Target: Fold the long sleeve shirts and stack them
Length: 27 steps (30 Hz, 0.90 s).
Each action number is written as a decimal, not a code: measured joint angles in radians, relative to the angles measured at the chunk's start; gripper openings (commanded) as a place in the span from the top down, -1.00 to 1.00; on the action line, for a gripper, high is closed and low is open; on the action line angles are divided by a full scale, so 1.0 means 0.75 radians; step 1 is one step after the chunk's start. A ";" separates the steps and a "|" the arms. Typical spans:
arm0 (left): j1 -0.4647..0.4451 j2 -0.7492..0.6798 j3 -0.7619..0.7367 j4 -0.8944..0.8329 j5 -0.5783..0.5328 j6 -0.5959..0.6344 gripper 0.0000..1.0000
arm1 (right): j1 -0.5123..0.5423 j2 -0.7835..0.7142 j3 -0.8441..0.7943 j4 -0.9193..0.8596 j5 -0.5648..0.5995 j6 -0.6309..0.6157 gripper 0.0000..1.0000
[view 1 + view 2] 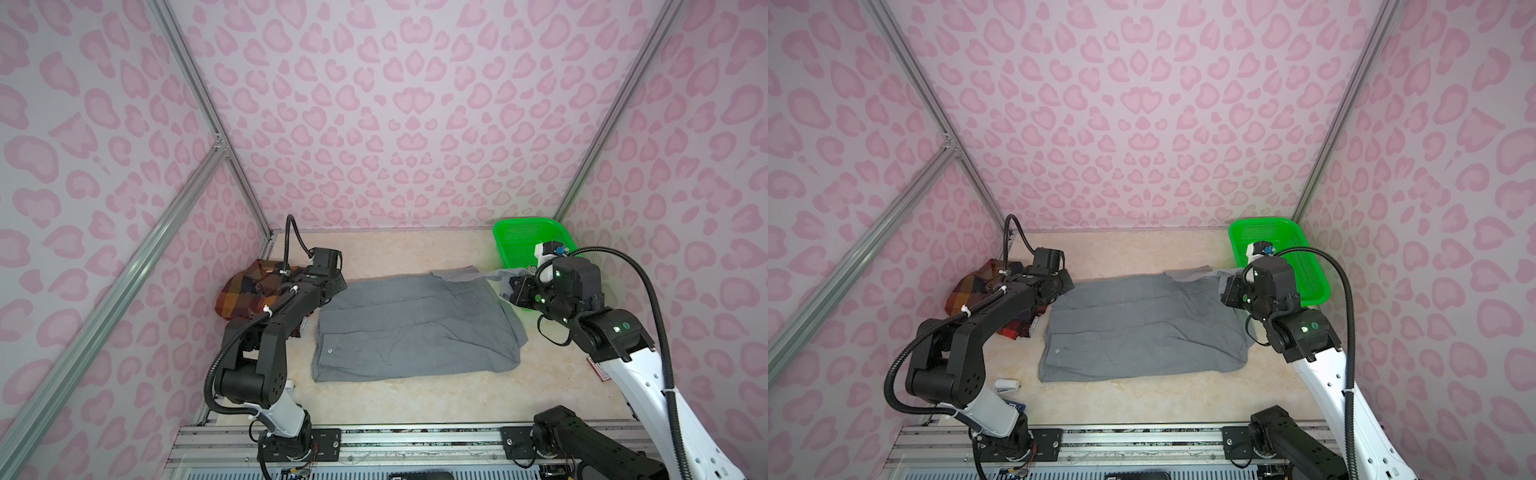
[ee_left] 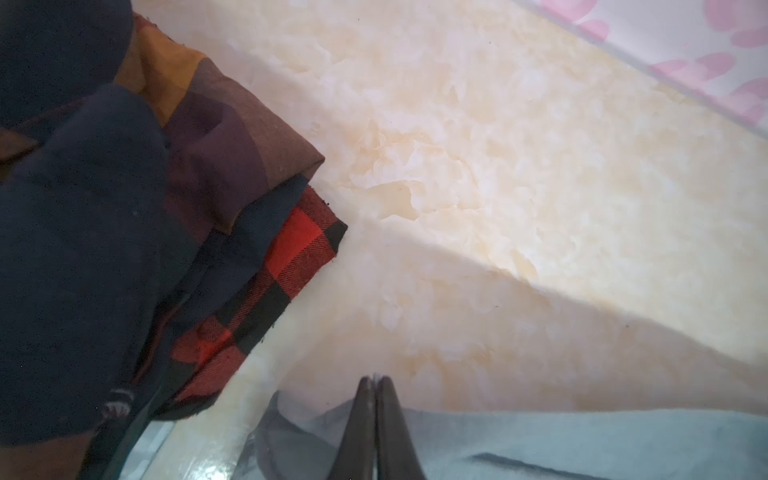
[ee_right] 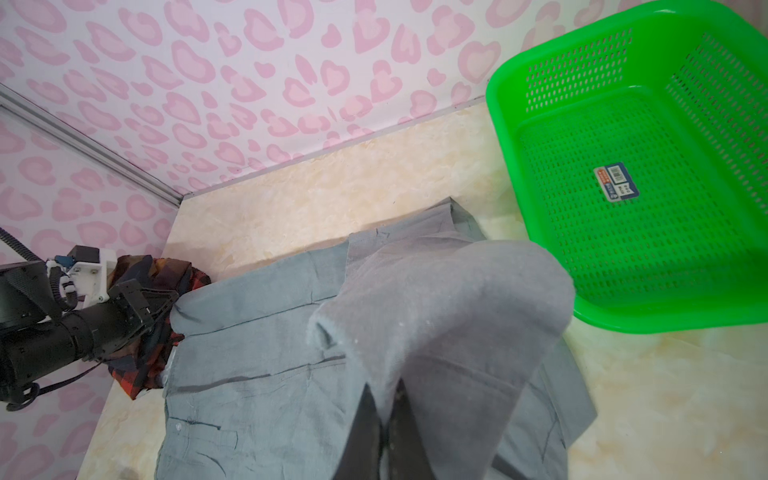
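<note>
The robot's left gripper is holding the gray shirt's far corner (image 1: 349, 288) and the shirt's near side (image 1: 360, 352) is lying flat, so the robot should keep pulling the corner closer until it lies down, then let go.
The gray shirt (image 1: 415, 324) (image 1: 1142, 328) lies partly folded in the middle of the table. My right gripper (image 1: 509, 286) (image 3: 384, 388) is shut on a fold of it at the far right corner, and that cloth (image 3: 449, 299) hangs raised over the fingers. My left gripper (image 1: 338, 286) (image 2: 376, 378) is shut at the shirt's far left corner, with a pale sliver of gray cloth (image 2: 582, 440) between its tips. The plaid shirt (image 1: 245, 291) (image 2: 232, 174) sits folded at the left, partly hidden by the left arm.
A green mesh basket (image 1: 519, 232) (image 3: 494, 83) stands at the far right corner, just behind my right wrist. A small white object (image 1: 1007, 385) lies near the left arm's base. Pink patterned walls close the table on three sides.
</note>
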 measured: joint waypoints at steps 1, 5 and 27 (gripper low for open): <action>-0.004 -0.020 -0.033 0.024 -0.001 -0.011 0.94 | 0.000 -0.024 -0.002 -0.026 0.001 0.000 1.00; -0.050 -0.117 -0.168 0.110 -0.045 -0.033 0.94 | 0.000 -0.130 -0.031 -0.168 0.010 0.000 1.00; -0.210 -0.612 -0.707 0.267 -0.377 -0.197 0.76 | 0.003 -0.361 0.061 -0.632 0.044 0.008 1.00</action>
